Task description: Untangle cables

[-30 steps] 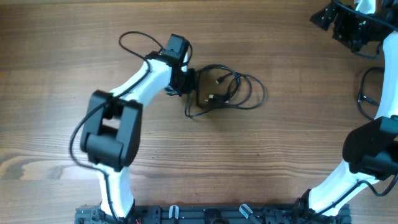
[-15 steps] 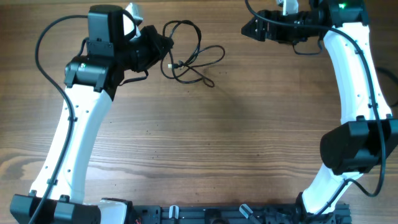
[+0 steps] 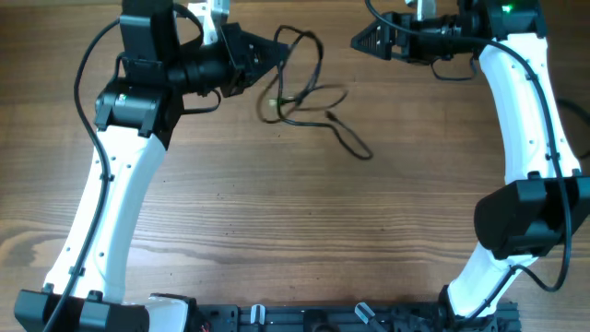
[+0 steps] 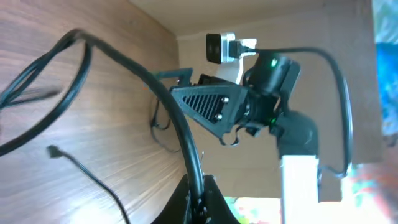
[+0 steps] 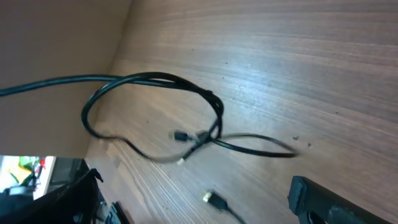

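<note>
I should grasp the loop (image 3: pixel 302 34) beside my left gripper with my right gripper before both pull apart, as the cable piece in my left gripper hangs in crossed loops (image 3: pixel 284 101).
The cables (image 3: pixel 312 90) are thin black cords in loose loops hanging above the wooden table at the back centre. One strand trails down-right to a bend (image 3: pixel 367 154). My left gripper (image 3: pixel 275 48) is shut on a cable strand (image 4: pixel 186 143) and holds it raised. The strand hangs down from the jaws (image 4: pixel 200 198). My right gripper (image 3: pixel 358 41) is open and empty, hovering just right of the loops and facing the left gripper. In the right wrist view the loops (image 5: pixel 186 134) and a silver-tipped plug (image 5: pixel 209 198) hang above the table between its spread fingers (image 5: pixel 196 183).
The wooden table (image 3: pixel 295 231) stretches toward the front, where the arm bases (image 3: pixel 304 318) stand. Thick black robot wires hang along the left arm (image 3: pixel 88 65) and the right arm (image 3: pixel 562 111). A wall edge lies behind the table's back.
My left gripper has risen with the strand lifted. The loops have shifted and spread, with one strand now trailing down-right. The right gripper has moved left.
</note>
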Available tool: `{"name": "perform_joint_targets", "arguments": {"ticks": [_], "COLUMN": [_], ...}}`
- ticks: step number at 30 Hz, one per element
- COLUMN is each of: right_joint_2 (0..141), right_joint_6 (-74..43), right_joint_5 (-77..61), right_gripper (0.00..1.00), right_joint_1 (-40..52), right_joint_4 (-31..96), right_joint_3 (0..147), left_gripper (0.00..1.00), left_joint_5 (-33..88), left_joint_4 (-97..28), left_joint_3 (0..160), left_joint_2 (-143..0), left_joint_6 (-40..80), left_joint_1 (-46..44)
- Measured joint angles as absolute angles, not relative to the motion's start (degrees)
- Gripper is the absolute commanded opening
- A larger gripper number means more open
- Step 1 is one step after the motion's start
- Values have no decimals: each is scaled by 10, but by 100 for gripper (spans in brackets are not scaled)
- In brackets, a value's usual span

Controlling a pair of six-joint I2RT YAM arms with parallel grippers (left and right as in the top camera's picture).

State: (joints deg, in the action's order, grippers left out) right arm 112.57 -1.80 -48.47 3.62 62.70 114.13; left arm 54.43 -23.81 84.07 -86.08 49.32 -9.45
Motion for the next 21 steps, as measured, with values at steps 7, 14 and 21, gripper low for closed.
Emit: {"name": "perform_joint_targets", "arguments": {"ticks": [7, 14, 21], "right_joint_2": [1126, 1126, 1126], "right_joint_6": [-17, -157, -270], "right_joint_5": [-458, -364, -355], "right_gripper": [98, 95, 73], "right_joint_1": [115, 138, 199], "right_joint_4": [599, 550, 474], "right_joint_3": [1141, 1141, 1141], "left_gripper": [4, 4, 4], "left_joint_5": [546, 525, 473], "left_joint_4": [-234, -227, -171], "left_joint_3": [841, 841, 841], "left_joint_2": [-861, -861, -860], "left_joint_6": [458, 564, 750], "left_joint_1": [-95, -67, -62]}}
